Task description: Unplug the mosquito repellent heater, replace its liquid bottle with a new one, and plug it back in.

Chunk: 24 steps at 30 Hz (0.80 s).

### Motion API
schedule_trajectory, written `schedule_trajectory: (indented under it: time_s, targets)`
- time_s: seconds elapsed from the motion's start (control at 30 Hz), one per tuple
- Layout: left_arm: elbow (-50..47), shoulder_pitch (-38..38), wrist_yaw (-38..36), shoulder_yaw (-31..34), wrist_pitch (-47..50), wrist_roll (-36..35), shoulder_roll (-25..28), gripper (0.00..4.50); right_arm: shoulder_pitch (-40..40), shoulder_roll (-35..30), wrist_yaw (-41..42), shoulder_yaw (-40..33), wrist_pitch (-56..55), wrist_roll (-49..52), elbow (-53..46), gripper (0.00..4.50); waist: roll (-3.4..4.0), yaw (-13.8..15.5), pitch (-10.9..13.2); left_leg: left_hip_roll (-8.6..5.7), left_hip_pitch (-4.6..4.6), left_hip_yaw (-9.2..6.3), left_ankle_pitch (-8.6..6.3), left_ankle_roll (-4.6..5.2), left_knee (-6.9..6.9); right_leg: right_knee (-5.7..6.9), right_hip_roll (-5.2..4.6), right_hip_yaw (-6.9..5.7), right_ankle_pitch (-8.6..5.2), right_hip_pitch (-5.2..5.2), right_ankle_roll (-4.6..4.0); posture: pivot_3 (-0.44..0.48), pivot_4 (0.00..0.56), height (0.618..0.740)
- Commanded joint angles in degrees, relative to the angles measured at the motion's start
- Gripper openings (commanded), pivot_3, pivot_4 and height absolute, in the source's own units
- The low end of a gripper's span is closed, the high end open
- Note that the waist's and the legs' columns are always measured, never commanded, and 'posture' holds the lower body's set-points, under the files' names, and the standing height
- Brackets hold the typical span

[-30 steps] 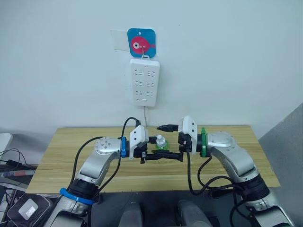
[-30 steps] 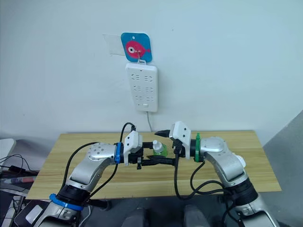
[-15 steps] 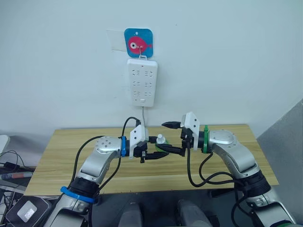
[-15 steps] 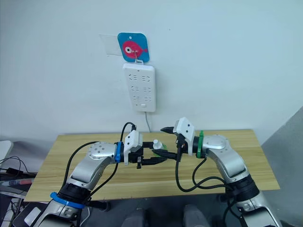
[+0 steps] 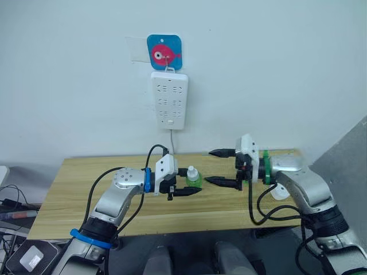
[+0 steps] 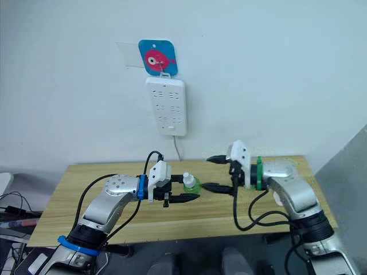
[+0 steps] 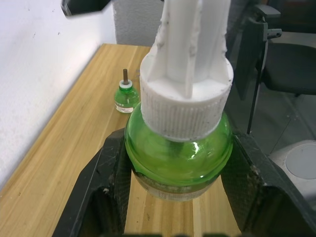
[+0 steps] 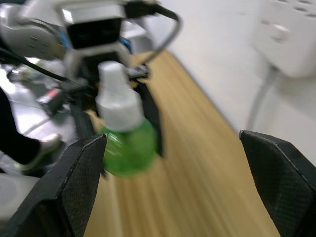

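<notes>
My gripper will uncover a hidden wick when it takes off the white cap [image 5: 192, 173], because the cap rises into a tall narrow tip [image 8: 112, 74].
My left gripper [image 5: 191, 188] is shut on a green liquid bottle [image 5: 193, 175] with a white cap and holds it upright above the middle of the table. In the left wrist view its fingers [image 7: 106, 190] clamp the bottle's [image 7: 177, 148] round body. My right gripper [image 5: 209, 166] is open and empty, a short way to the bottle's right. A second green bottle [image 7: 125, 96] with a bare wick stands on the table beyond. A white rounded piece [image 5: 279, 192], likely the heater, partly shows under my right forearm.
A white power strip [image 5: 169, 100] hangs on the wall under a blue fish hook [image 5: 164, 51], its cord dropping behind the wooden table [image 5: 74, 189]. A dark chair [image 7: 276, 64] stands past the table's right end. Cables lie on the floor at the left.
My right gripper has drawn back to the right, away from the bottle it had its open fingers around. The left gripper has kept the bottle in place. The head camera has shifted a little.
</notes>
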Motion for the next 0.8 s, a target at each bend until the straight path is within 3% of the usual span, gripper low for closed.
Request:
schedule_trajectory:
  time_s: [0.03,0.33,0.53,0.8]
  targets:
    - [-2.91,-0.14,-0.51,0.23,-0.44,-0.87,0.21,2.21,-0.68,2.51,-1.77,1.85,-0.69,-0.51,-2.12,4.48,-0.01,0.08,-0.01,0.00,0.00,0.00,0.00,0.00,0.01,0.00,0.00,0.00,0.00,0.00,0.00,-0.051,0.084,0.740]
    - [-4.27,0.65,-0.40,0.04,0.18,-0.96,0.39,2.21,-2.27,7.97,-8.27,2.84,-2.59,-5.55,2.01,4.48,-0.01,0.14,-0.02,-0.01,-0.01,0.00,0.00,0.00,0.00,0.00,-0.02,-0.01,0.00,0.00,0.00,-0.049,0.079,0.740]
    - [-4.57,1.11,-0.54,-0.02,0.34,-0.87,0.65,2.21,-1.99,4.57,-7.53,-1.72,0.21,-2.63,1.14,4.48,0.00,0.14,-0.02,-0.01,-0.01,0.01,0.00,0.00,0.01,0.00,-0.02,-0.02,0.00,0.00,0.00,-0.053,0.078,0.740]
    - [-3.65,1.04,-1.14,0.18,-0.12,-0.77,0.94,2.21,1.63,-4.67,-1.34,-4.53,5.71,4.28,-5.64,4.48,-0.01,0.15,-0.02,-0.02,-0.02,0.03,0.00,0.00,0.00,-0.02,-0.03,-0.01,0.00,0.01,0.00,-0.070,0.084,0.740]
